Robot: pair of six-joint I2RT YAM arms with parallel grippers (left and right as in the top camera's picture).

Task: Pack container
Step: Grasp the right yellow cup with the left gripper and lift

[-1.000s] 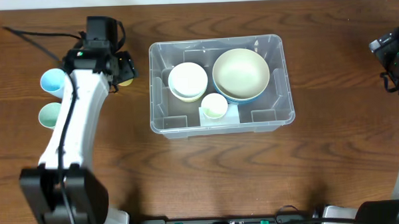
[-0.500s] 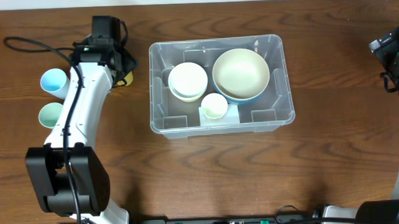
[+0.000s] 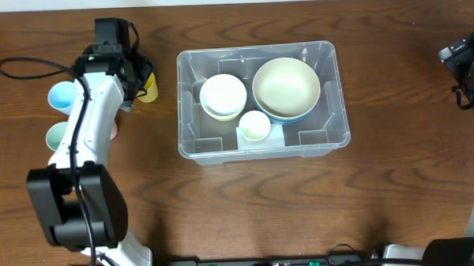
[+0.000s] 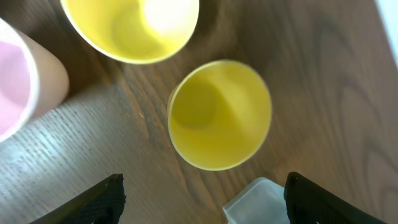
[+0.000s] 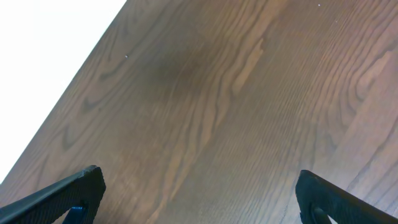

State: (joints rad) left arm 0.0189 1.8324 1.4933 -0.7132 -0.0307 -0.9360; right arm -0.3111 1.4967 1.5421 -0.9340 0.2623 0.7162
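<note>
The nearer yellow cup has its opening facing up and clear wood (image 4: 148, 157) next to its rim, so my left gripper should keep going down until the cup's side (image 4: 178, 148) is between its fingers, and then close.
The clear plastic container (image 3: 187, 111) stands mid-table. It holds a stack of white bowls (image 3: 223, 95), a large cream bowl (image 3: 286, 88) on a blue one, and a small white cup (image 3: 255, 126). My left gripper (image 3: 135, 76) is open and empty just left of the container, above a yellow cup (image 3: 149, 87). In the left wrist view the open fingers (image 4: 205, 190) frame one yellow cup (image 4: 219, 115), with a second yellow cup (image 4: 134, 28) beyond it and a container corner (image 4: 258, 202) below. My right gripper (image 5: 199, 186) is open and empty over bare wood at the far right (image 3: 465, 62).
A blue cup (image 3: 62, 96) and a green cup (image 3: 59, 138) stand at the far left. A pink cup (image 4: 25, 81) stands beside the yellow ones and peeks out by the left arm (image 3: 114, 132). A black cable (image 3: 29, 69) trails at the back left.
The left arm has swung a little to the left and back, and the yellow cup now shows more fully beside the gripper. The right arm has not moved.
</note>
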